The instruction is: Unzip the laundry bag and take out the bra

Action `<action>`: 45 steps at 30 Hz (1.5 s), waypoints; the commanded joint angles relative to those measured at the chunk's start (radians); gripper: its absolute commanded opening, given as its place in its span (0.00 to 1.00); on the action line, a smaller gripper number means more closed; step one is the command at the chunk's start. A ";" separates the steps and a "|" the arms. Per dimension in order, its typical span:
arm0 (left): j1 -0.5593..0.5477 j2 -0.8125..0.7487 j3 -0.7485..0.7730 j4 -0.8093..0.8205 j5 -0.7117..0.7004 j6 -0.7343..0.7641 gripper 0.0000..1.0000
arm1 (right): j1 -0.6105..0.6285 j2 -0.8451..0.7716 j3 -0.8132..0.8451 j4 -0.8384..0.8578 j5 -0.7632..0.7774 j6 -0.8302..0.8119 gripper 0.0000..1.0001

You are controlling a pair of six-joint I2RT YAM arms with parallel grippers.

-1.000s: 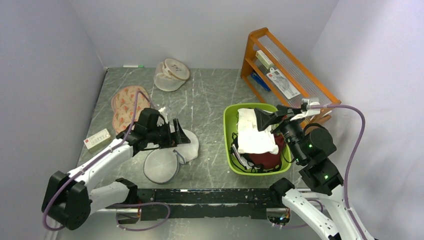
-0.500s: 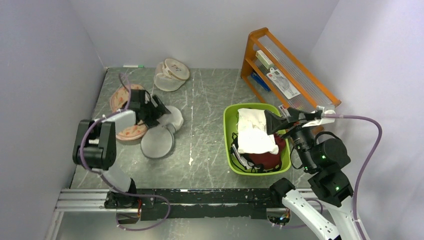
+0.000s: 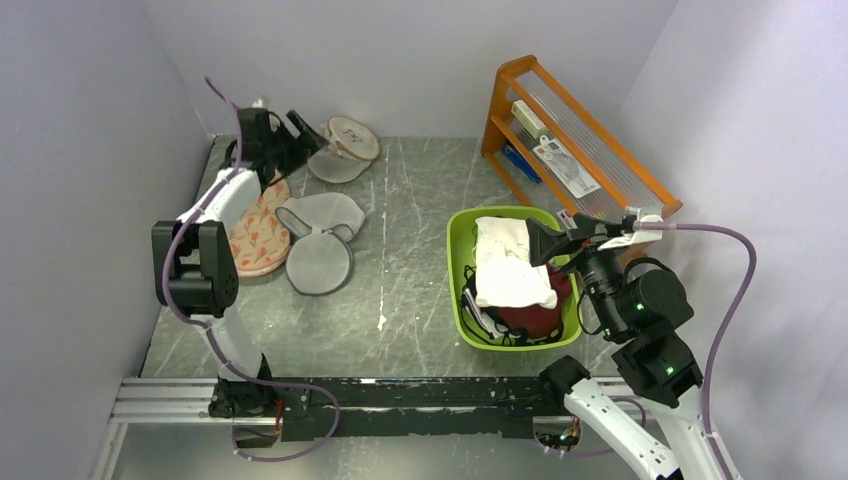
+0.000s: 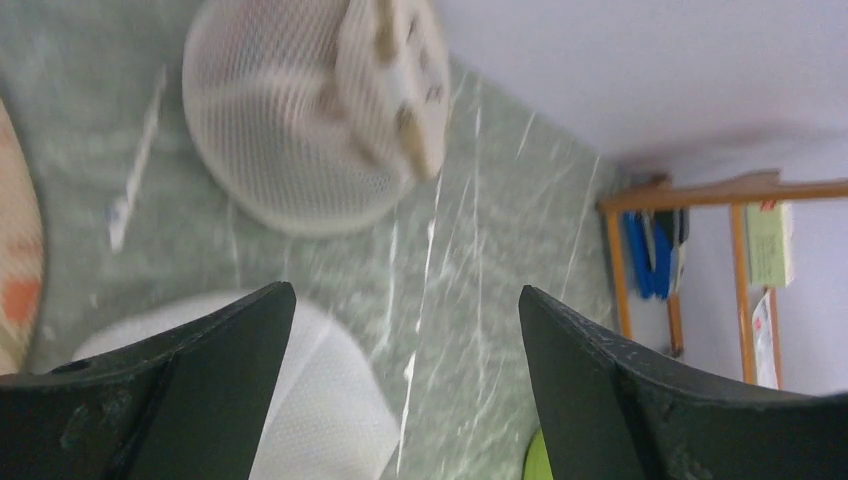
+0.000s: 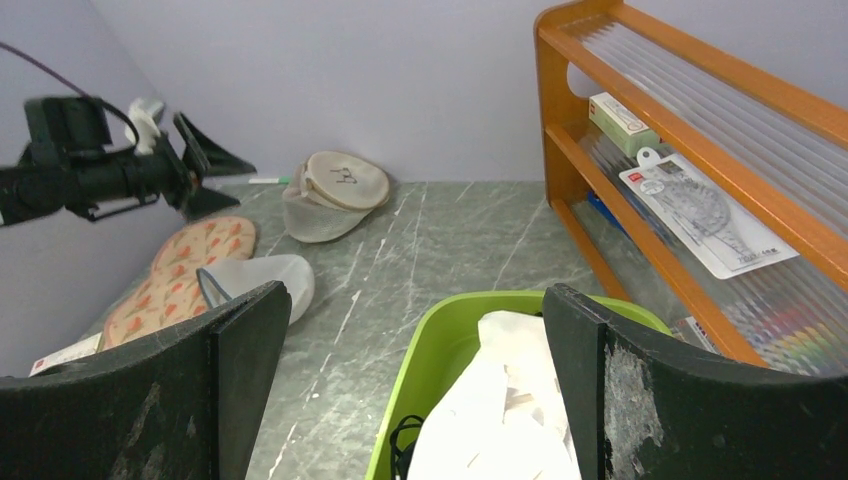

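My gripper will carry the laundry bag by the bag's curved rim, and the bag will stay puffed and round because the bag's mesh body bulges out behind that rim.
The laundry bag is a round cream mesh clamshell lying at the table's far left by the back wall, with a small dark mark on its upper face. It also shows in the left wrist view and the right wrist view. My left gripper hovers just left of it, open and holding nothing. My right gripper stands open over the green bin, nothing between its fingers. The bra is hidden.
A white mesh bag and a pink patterned bag lie left of centre. The green bin holds a white folded cloth and a dark maroon cloth. An orange rack stands at the back right.
My left arm has swung from the table's near left to the far left corner, beside the laundry bag. The white mesh bag now lies farther back. The right gripper shifted slightly.
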 commanded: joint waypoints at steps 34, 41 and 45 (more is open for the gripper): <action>-0.181 0.334 0.496 -0.122 0.249 -0.027 0.12 | -0.005 0.084 0.001 -0.011 -0.134 0.064 1.00; -0.280 0.123 0.213 0.027 0.376 -0.123 0.09 | -0.005 0.264 0.024 -0.001 -0.342 0.107 1.00; -0.361 0.057 0.085 0.112 0.407 -0.158 0.07 | -0.004 0.409 0.035 0.017 -0.427 0.159 1.00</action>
